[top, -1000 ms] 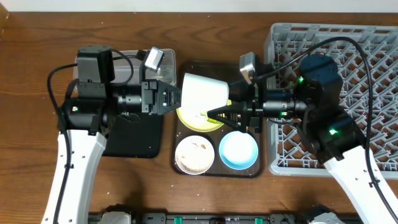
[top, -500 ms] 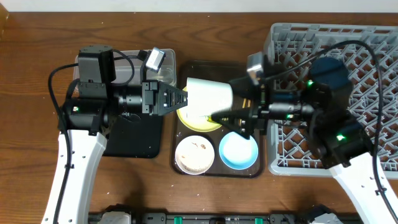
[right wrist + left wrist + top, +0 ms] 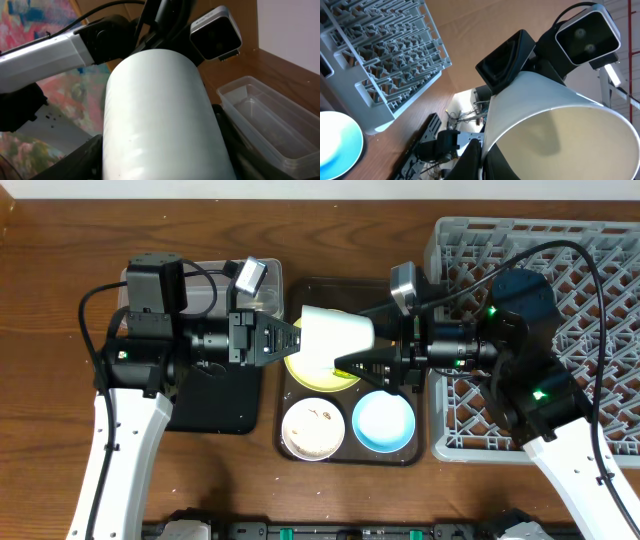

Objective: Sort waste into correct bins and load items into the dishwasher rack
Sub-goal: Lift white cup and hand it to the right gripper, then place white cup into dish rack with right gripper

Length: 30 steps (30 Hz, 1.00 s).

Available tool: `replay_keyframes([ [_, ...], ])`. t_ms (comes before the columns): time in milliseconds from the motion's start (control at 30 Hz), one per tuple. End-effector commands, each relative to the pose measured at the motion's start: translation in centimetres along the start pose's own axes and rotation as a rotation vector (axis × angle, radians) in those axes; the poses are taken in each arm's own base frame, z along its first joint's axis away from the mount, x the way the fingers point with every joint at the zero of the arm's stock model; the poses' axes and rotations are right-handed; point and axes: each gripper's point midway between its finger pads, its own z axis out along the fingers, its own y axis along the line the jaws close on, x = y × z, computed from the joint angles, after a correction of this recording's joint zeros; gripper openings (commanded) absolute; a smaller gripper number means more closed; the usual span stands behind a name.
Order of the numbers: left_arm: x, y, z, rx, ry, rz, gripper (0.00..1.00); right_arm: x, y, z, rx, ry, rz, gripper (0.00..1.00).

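Observation:
The small white cup's rim [image 3: 306,321] is pinched by my left gripper, far from the dishwasher rack, so next my right gripper takes the cup's base end [image 3: 367,333] and loads it.
The small white cup [image 3: 335,330] lies on its side in the air above the round yellow plate [image 3: 300,372], between my two grippers. My left gripper [image 3: 295,338] is shut on the cup's rim; the left wrist view shows the rim [image 3: 555,130] pinched between its fingers [image 3: 482,160]. My right gripper [image 3: 365,360] is open, its fingers spread on either side of the cup's base end [image 3: 160,115]. The white bowl [image 3: 312,428] with pale scraps and the light-blue bowl [image 3: 384,422] sit below. Tissue and chopsticks are not in view, but a bit of the green wrapper shows on the yellow plate.
The plate and bowls rest on the dark-brown serving tray [image 3: 420,452]. The grey dishwasher rack [image 3: 590,280] fills the right side. The clear tub [image 3: 265,120] and the black tray [image 3: 215,400] lie at the left, partly under my left arm.
My right gripper drew back and dropped a little from the cup, then came back up along its base end. The left gripper and the cup shifted slightly right.

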Motion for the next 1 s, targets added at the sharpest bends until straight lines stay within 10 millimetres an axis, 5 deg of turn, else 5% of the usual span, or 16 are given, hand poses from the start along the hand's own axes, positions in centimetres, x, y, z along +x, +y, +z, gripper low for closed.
replay_keyframes([
  [0,0.3,-0.6,0.2,0.024,0.017,0.033,0.17,-0.1,0.6,0.0,-0.026,0.007,-0.003,0.61],
  [67,0.2,-0.5,0.2,0.015,0.012,0.032,0.46,0.1,-0.3,-0.4,0.01,0.009,0.025,0.58],
  [167,-0.4,0.6,0.1,-0.047,-0.02,0.032,0.58,0.5,-2.6,-2.2,0.139,0.004,0.093,0.57],
  [267,-1.3,2.2,-0.1,-0.145,-0.07,0.032,0.6,0.7,-5.2,-5.8,0.33,-0.024,0.17,0.57],
  [467,-2.2,5.3,-0.9,-0.321,-0.148,-0.007,0.67,3.4,-9.2,-16.5,0.817,-0.094,0.381,0.58],
  [700,-1.6,7.5,-1.7,-0.438,-0.168,-0.082,0.68,13.5,-10.7,-30.6,1.565,0.01,0.796,0.55],
  [833,-1.1,7.8,-1.7,-0.448,-0.15,-0.073,0.68,17.5,-10.8,-33.9,1.75,0.114,0.978,0.55],
  [967,-0.9,7.9,-1.7,-0.451,-0.142,-0.074,0.68,19.6,-12.6,-33.7,1.717,0.196,1.07,0.56],
])
